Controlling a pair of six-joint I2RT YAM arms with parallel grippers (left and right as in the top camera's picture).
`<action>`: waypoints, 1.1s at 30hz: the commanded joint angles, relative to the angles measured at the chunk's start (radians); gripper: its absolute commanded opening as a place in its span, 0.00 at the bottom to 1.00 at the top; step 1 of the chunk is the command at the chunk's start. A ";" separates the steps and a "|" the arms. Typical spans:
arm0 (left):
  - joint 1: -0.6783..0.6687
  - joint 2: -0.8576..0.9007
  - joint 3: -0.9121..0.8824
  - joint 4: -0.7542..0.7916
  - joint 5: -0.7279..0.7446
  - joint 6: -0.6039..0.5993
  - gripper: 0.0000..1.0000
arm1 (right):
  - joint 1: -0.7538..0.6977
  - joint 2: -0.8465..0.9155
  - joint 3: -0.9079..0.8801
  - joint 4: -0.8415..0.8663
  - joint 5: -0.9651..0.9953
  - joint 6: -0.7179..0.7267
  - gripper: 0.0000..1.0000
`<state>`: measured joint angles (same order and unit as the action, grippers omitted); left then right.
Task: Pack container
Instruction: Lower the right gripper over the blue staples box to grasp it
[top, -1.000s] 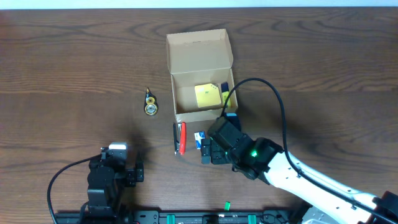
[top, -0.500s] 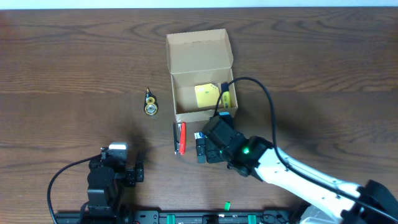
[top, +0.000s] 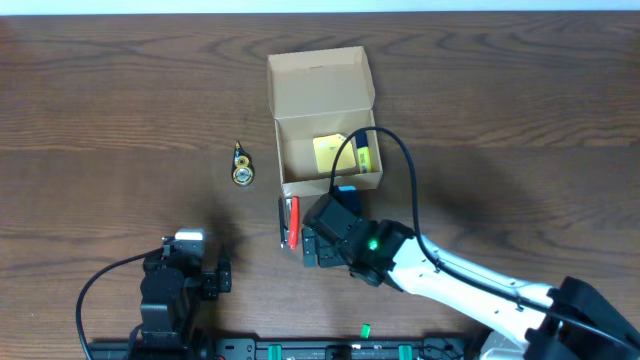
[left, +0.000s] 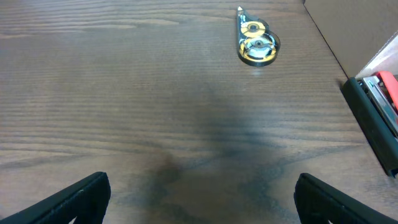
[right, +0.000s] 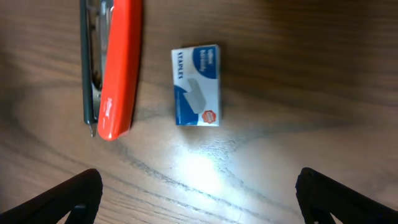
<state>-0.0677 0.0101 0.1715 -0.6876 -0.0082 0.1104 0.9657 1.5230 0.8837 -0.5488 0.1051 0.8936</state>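
My right gripper is open above the blue staples box (right: 198, 86) and the red stapler (right: 119, 78) lies close beside it, so I should turn the gripper and lower it to close around only the box.
The tan cardboard container (top: 284, 156) stands open at the table's middle, its flap lid folded back. A yellow sticky-note pad (top: 331, 152) and a small yellow-and-blue item (top: 363, 156) lie inside. My right gripper (top: 318, 242) is open and empty just in front of the container. Its wrist view shows its fingers (right: 199, 199) apart above bare wood, with a blue staples box (right: 196, 85) and a red stapler (right: 118, 68) just ahead. The stapler (top: 291, 222) lies left of that gripper. My left gripper (top: 185, 280) is open and empty near the front left edge.
A yellow-and-clear tape dispenser (top: 241, 165) lies left of the container; it also shows in the left wrist view (left: 255, 43). That view shows the stapler's end (left: 373, 118) and a container wall (left: 360, 31) at its right edge. A cable loops over the container's front right corner.
My right gripper has moved left along the front of the container and now covers the staples box from above. The left arm has not moved.
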 joint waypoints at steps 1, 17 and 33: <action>0.004 -0.006 -0.013 -0.001 -0.018 0.017 0.95 | 0.011 0.007 0.039 -0.040 0.106 0.135 0.98; 0.004 -0.006 -0.013 -0.001 -0.018 0.017 0.95 | 0.018 0.053 0.073 0.125 -0.034 0.102 0.99; 0.004 -0.006 -0.013 -0.001 -0.018 0.017 0.95 | 0.010 0.074 0.073 0.077 0.018 0.210 0.99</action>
<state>-0.0677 0.0101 0.1715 -0.6876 -0.0082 0.1104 0.9699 1.5726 0.9421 -0.4591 0.0628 1.0439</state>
